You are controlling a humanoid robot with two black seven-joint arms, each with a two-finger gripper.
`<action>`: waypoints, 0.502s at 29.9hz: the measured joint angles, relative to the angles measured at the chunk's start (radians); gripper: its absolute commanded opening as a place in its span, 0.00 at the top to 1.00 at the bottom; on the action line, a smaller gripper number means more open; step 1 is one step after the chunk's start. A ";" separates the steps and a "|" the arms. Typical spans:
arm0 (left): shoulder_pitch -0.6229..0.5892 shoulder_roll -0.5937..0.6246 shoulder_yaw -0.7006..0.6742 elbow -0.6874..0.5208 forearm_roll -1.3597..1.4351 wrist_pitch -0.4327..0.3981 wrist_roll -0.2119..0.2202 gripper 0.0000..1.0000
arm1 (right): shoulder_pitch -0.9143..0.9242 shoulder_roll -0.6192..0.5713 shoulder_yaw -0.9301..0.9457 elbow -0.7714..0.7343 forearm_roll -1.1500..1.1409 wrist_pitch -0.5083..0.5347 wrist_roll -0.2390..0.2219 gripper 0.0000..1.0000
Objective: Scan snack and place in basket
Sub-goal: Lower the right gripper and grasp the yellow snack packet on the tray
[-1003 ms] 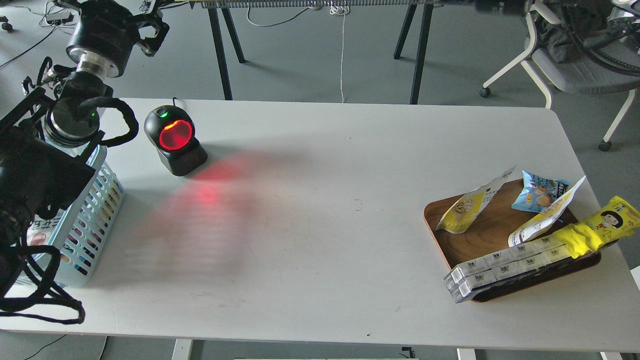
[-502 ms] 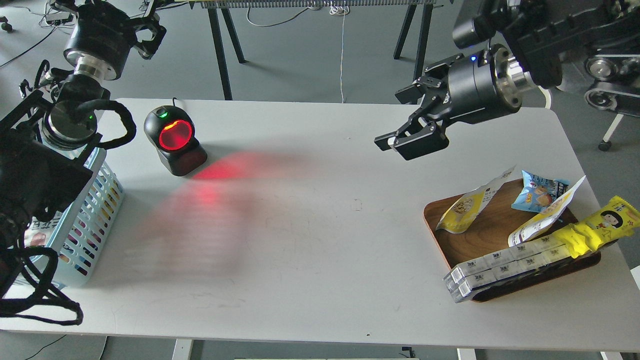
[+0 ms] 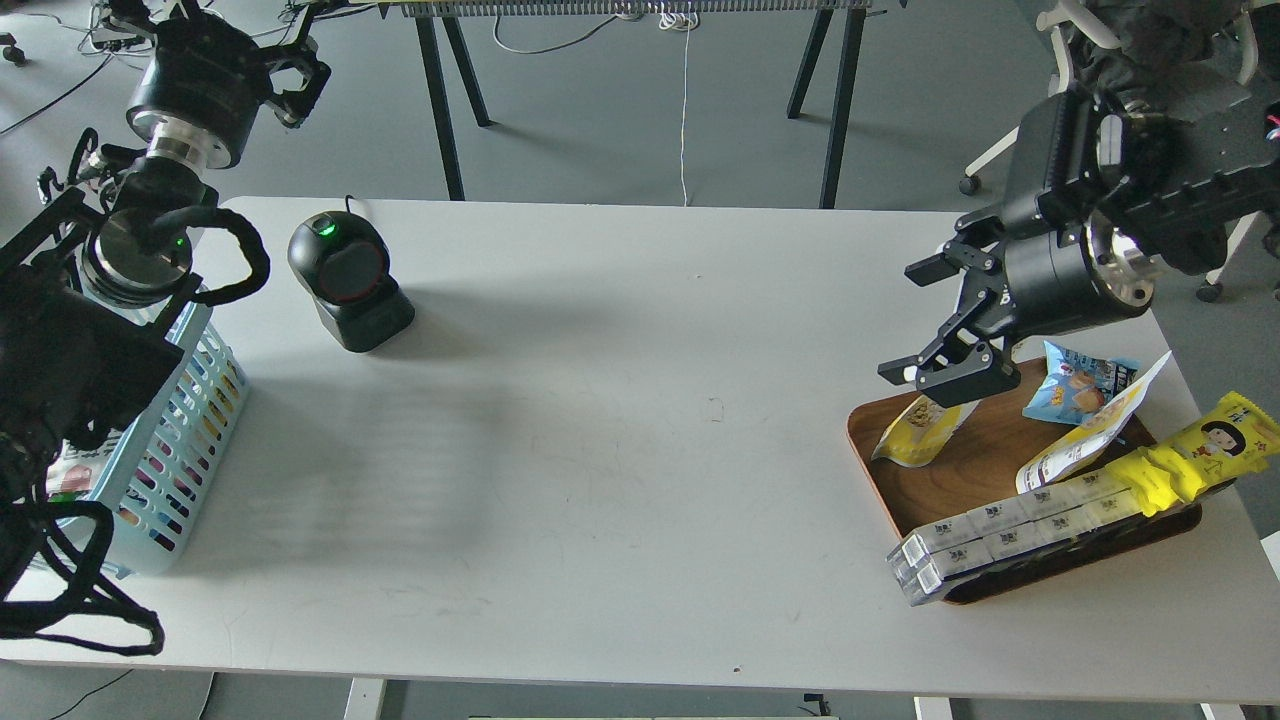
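Observation:
I can see brown wood (image 3: 992, 451) between the flat yellow pouch (image 3: 921, 432) and the second pouch, so I expect the flat yellow pouch to come up by itself when I lift it.
The snack (image 3: 912, 438), a yellow pouch, stands upright on the left side of the brown wooden tray (image 3: 985, 470); its white top is hidden behind my right gripper. My right gripper (image 3: 918, 322) hangs just above the pouch with its fingers spread apart and empty. The light blue slotted basket (image 3: 185, 420) stands at the table's left edge, partly behind my left arm. My left gripper (image 3: 220, 40) is raised beyond the table's far left corner, above the basket's far end, with its fingers spread and nothing in them.
A black barcode scanner (image 3: 350, 282) stands at the back left of the table. The tray also holds a small blue packet (image 3: 1080, 385), a second yellow and white pouch (image 3: 1085, 440), a long yellow cartoon-face pack (image 3: 1200, 450) and a row of clear boxes (image 3: 1000, 540).
My right gripper moved right and down, from over the table's back to just above the pouch on the tray. The scanner's red light went out. My left arm barely moved.

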 measured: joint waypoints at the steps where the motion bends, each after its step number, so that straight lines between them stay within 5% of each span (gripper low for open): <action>1: 0.001 -0.001 0.000 0.000 0.000 0.000 0.000 0.00 | -0.021 -0.002 -0.002 -0.014 -0.010 -0.001 0.000 0.04; 7: 0.002 -0.011 0.000 0.000 0.000 0.000 0.000 0.00 | -0.117 0.005 0.000 -0.124 -0.023 -0.019 0.000 0.06; 15: 0.006 -0.012 0.000 0.002 0.000 0.000 0.000 0.00 | -0.178 0.011 0.001 -0.166 -0.029 -0.020 0.000 0.26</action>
